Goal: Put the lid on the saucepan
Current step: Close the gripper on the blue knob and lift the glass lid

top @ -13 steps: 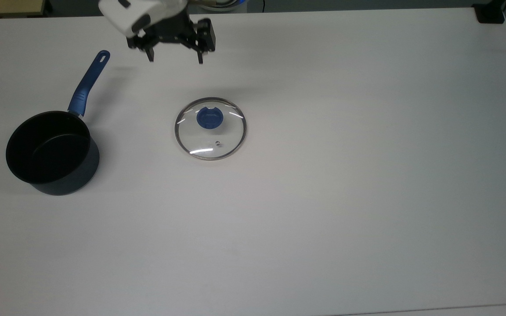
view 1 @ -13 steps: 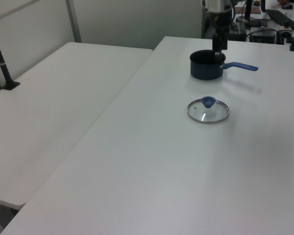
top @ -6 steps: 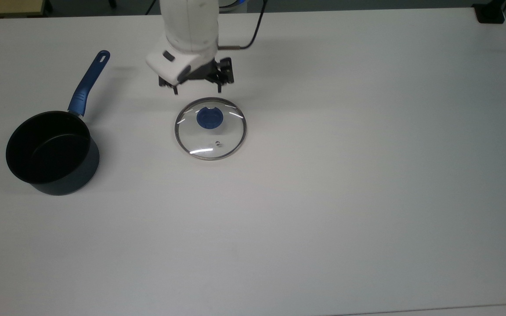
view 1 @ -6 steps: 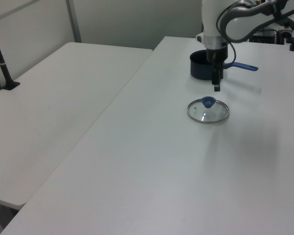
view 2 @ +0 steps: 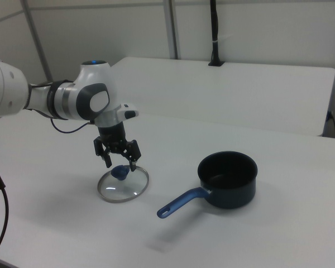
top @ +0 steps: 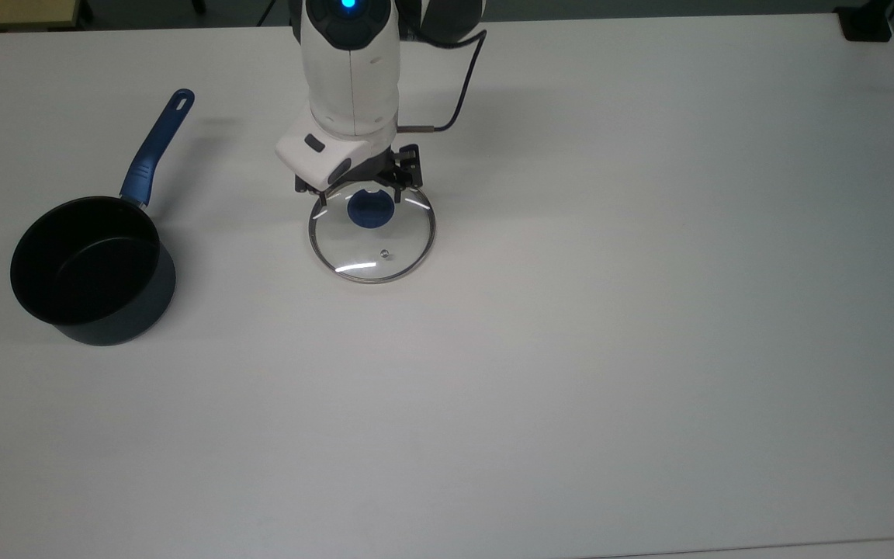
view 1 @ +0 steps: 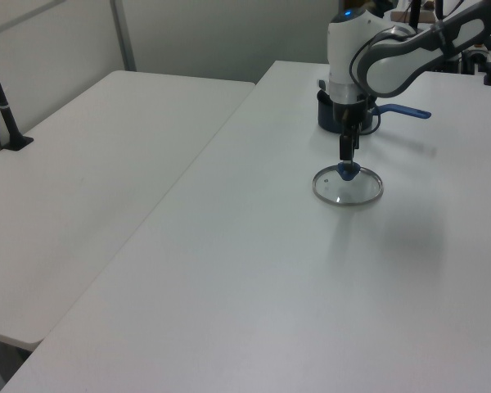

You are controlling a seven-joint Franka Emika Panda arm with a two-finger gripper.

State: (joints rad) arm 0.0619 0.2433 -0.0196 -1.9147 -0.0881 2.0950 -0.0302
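The saucepan stands unsupported with clear space around the blue handle, so the saucepan will move a little when the robot lowers the lid onto it.
The lid, clear glass with a metal rim and a blue knob, lies flat on the white table. My gripper hangs open just over the knob, one finger on each side of it and nothing held. In the right view the gripper sits right above the lid. The saucepan stands upright at the top view's left, its blue handle pointing to the far edge. In the left view the arm partly covers the saucepan behind the lid.
A black cable trails from the wrist over the table. A black block sits at the top view's far right corner. A second white table adjoins, with a black post on it.
The gripper has come from the table's far edge toward the lid and dropped lower, ending over the blue knob. Lid and saucepan have not moved.
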